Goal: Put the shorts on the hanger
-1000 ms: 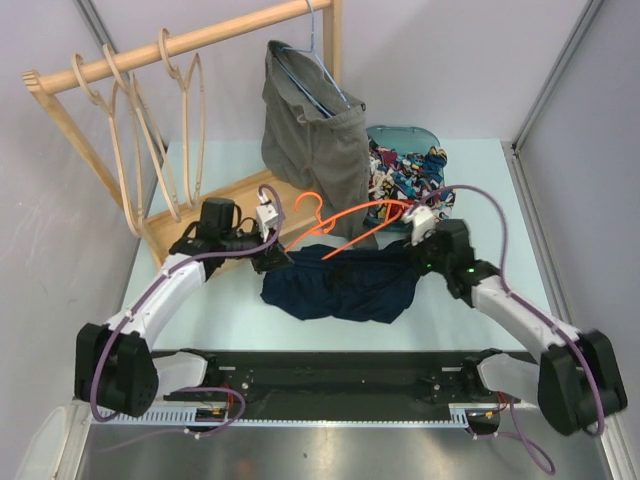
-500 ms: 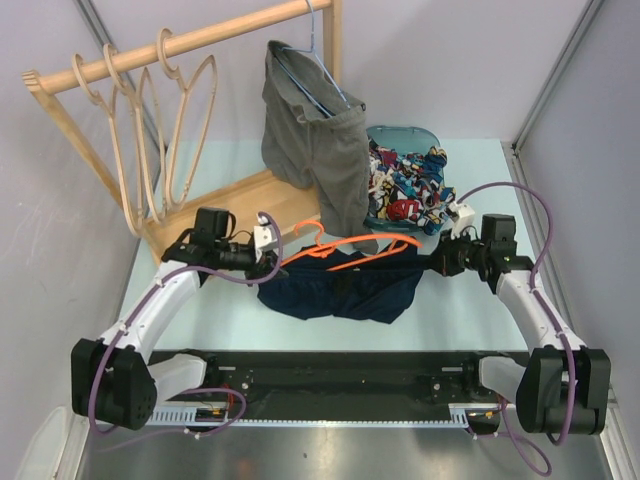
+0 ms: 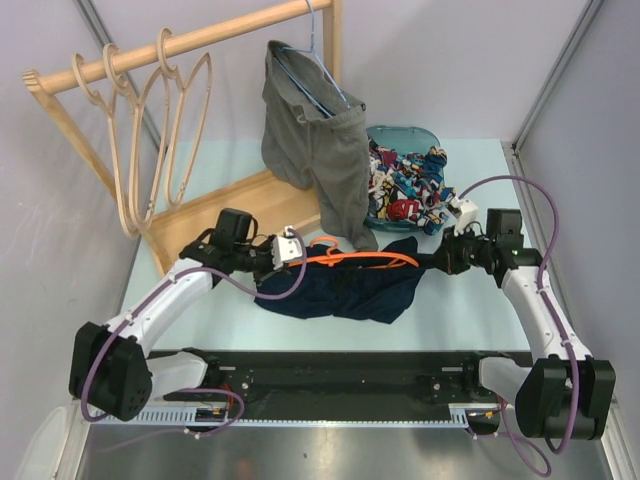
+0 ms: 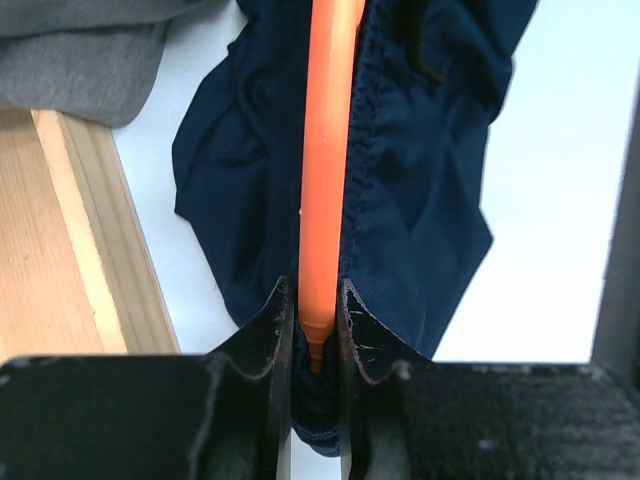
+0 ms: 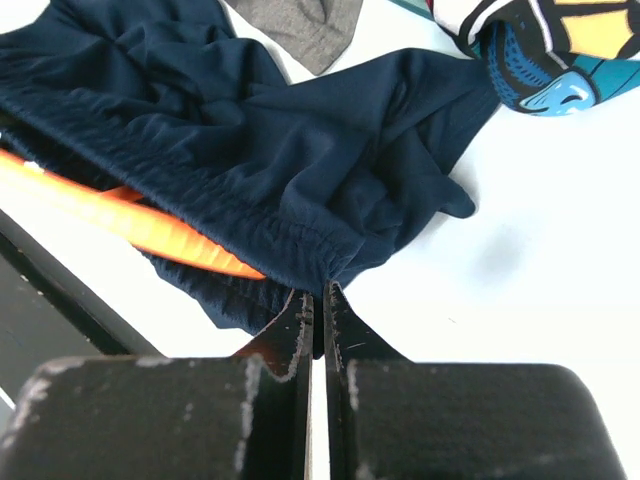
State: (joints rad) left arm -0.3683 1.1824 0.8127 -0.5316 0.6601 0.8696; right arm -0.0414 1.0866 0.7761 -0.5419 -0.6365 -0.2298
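I should take the hanger's far end [image 3: 409, 260] together with the waistband in my right gripper before my left gripper opens, because my right gripper is holding only the waistband stretched [image 3: 427, 261] past the orange hanger.
The navy shorts [image 3: 340, 290] hang bunched between my two grippers above the table. The orange hanger [image 3: 360, 261] lies level along their top edge, its hook near the left gripper. My left gripper [image 3: 300, 256] is shut on the hanger's end [image 4: 325, 200], with the shorts [image 4: 420, 180] draped on both sides of it. My right gripper [image 3: 432, 262] is shut on the waistband of the shorts [image 5: 300, 190] at their right end. The hanger [image 5: 130, 225] shows inside the waistband in the right wrist view.
A wooden rack [image 3: 180, 45] at the back left carries pale wooden hangers [image 3: 150, 130] and grey shorts [image 3: 315, 150] on a blue wire hanger [image 3: 318, 70]. Its wooden base [image 4: 70, 240] lies just behind the left gripper. A teal bin of patterned clothes [image 3: 410, 180] stands behind the right gripper.
The left gripper has moved down with the hanger, which now lies level. The right arm swung out to the right, pulling the shorts taut, then slowed.
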